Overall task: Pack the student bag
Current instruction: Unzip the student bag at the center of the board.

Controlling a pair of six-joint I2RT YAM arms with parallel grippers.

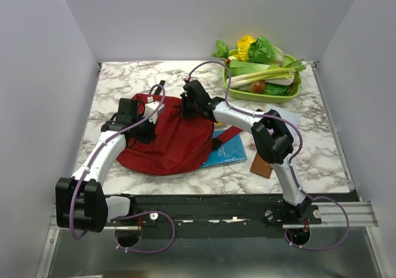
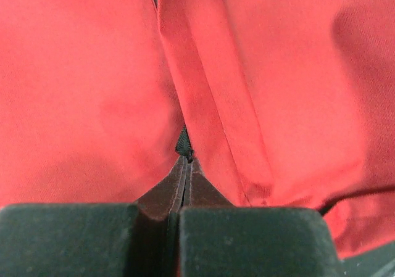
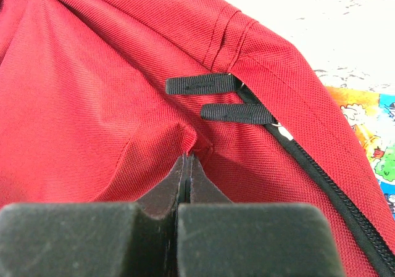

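My left gripper's fingers are pinching the black tab [image 2: 184, 142] while my right gripper holds red fabric in place. My left gripper should keep pulling the tab toward the bag's edge [image 2: 363, 218] and let go there.
The student bag [image 1: 170, 143], a dark red fabric backpack, lies flat on the marble table left of the middle. My left gripper [image 1: 146, 113] is at its upper left part. In the left wrist view it [image 2: 185, 161] is shut, with a black woven tab [image 2: 182, 142] of the bag pinched at its tips and red fabric [image 2: 80, 104] all round. My right gripper [image 1: 185, 106] is at the bag's top edge. In the right wrist view it [image 3: 189, 157] is shut on a fold of red fabric [image 3: 192, 139], just below two black zip pulls [image 3: 200, 84] and the closed black zip [image 3: 336, 194].
A blue picture book [image 1: 228, 152] lies partly under the bag's right side and shows in the right wrist view [image 3: 370, 135]. A brown flat item [image 1: 262, 165] lies near the front edge. A green tray [image 1: 238, 92] of vegetables stands at the back right.
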